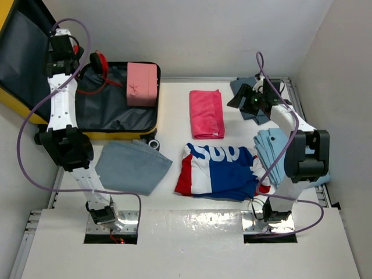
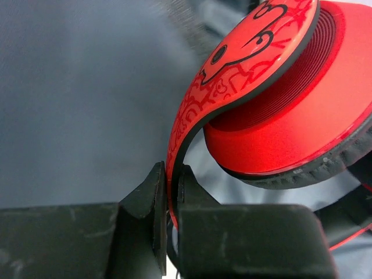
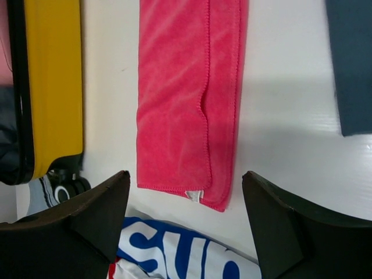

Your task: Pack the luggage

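Observation:
My left gripper is lowering the red headphones inward and should now lower them until the headphones' band touches the lining (image 1: 108, 99), because the suitcase's grey lining (image 1: 114, 107) beside the pink case lies open for them.
The yellow suitcase (image 1: 99, 135) lies open at the far left, its lid (image 1: 23, 52) raised, grey lining showing. My left gripper (image 1: 70, 61) is shut on the band of red headphones (image 1: 97, 63) over the lining; in the left wrist view the band (image 2: 192, 122) sits pinched between my fingers (image 2: 148, 200). A small pink case (image 1: 142, 83) lies inside the suitcase. My right gripper (image 1: 243, 97) is open and empty, right of the folded pink towel (image 1: 207, 113). In the right wrist view the towel (image 3: 186, 99) and the suitcase's yellow edge (image 3: 52, 81) show beyond the open gripper (image 3: 186, 221).
A red, white and blue shirt (image 1: 218, 168) lies at the table's middle. A grey-blue cloth (image 1: 133, 165) lies by the left arm. Dark blue cloth (image 1: 256, 110) sits at the far right, light blue cloth (image 1: 273, 152) beside the right arm.

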